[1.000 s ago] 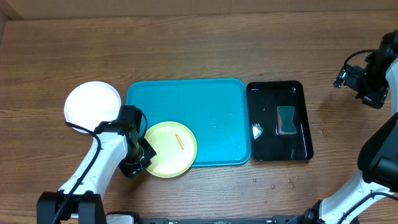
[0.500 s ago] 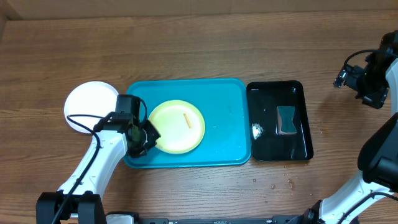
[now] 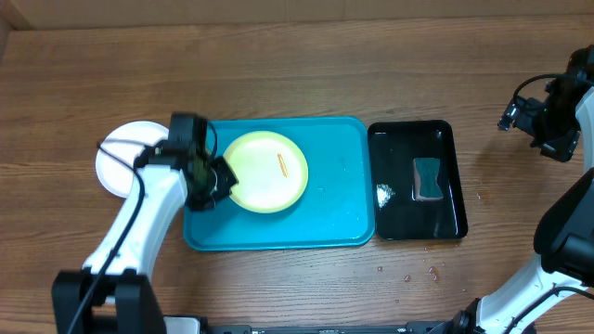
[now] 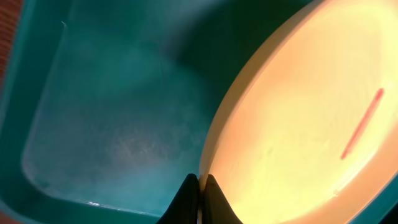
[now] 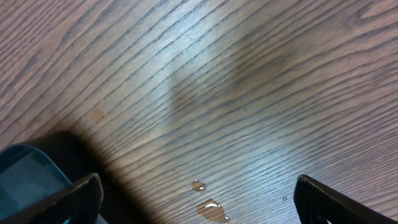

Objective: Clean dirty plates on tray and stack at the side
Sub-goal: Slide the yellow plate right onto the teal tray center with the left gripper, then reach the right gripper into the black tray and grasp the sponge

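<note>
The robot's left gripper should bring the yellow-green plate toward the turquoise tray's middle for cleaning before stacking, because the plate has an orange smear on its flat side [image 3: 282, 165].
A yellow-green plate [image 3: 267, 171] with an orange smear [image 3: 281, 165] is over the left half of the turquoise tray [image 3: 334, 204]. My left gripper [image 3: 219, 179] is shut on the plate's left rim; in the left wrist view the fingertips [image 4: 200, 198] pinch the rim of the plate [image 4: 298, 137] above the tray floor [image 4: 112, 124]. A white plate [image 3: 125, 158] lies on the table left of the tray, partly under my left arm. No mint-blue plate shows. My right gripper [image 3: 548, 116] hangs open and empty at the far right, over bare wood [image 5: 199, 205].
A glossy black tray [image 3: 418, 181] right of the turquoise one holds a dark sponge [image 3: 427, 178] and shows a small white glint of light [image 3: 382, 193]. Water drops lie on the wood [image 5: 205, 199] near the right gripper and in front of the black tray [image 3: 418, 275].
My left gripper has carried the yellow-green plate from the tray's front edge back and up onto the tray's left half. The right arm has not moved.
</note>
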`<state>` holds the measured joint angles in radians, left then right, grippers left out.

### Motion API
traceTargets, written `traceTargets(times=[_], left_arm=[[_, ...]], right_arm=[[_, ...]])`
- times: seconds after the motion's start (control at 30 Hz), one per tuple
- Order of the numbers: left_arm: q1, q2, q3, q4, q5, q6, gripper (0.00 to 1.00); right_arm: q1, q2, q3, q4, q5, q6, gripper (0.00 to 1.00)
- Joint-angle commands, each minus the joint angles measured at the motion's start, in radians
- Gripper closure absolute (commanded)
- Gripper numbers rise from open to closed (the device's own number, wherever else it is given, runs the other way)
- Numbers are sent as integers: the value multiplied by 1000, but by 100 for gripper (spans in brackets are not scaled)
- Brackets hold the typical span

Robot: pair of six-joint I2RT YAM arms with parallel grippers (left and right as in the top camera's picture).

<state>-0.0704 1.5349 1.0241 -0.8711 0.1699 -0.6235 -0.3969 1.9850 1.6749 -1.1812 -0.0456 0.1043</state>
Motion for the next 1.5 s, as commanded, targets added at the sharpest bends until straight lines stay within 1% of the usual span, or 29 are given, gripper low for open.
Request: traceTargets(times=[0.0,0.1,0.23,0.33,0.43,0.57,1.47], left_arm=[[-38,108,144,-55,-48,64,96],[-73,179,193,-69,-48,68,96],[-120,228,201,-50,-56,67,96],[-156,257,201,-45,-110,67,96],[-174,278,201,-47,-154,67,96],[-182,307,201,-45,-155,67,96],[-205,317,200,-40,-152,71,96]], right_arm=[[3,-27,21,3,-1,4,0],[3,-27,21,3,-1,4,0],[3,-27,21,3,-1,4,0],[3,-27,21,3,-1,4,0],[3,-27,21,3,-1,4,0],[3,-27,21,3,-1,4,0],[3,-27,21,3,-1,4,0]])
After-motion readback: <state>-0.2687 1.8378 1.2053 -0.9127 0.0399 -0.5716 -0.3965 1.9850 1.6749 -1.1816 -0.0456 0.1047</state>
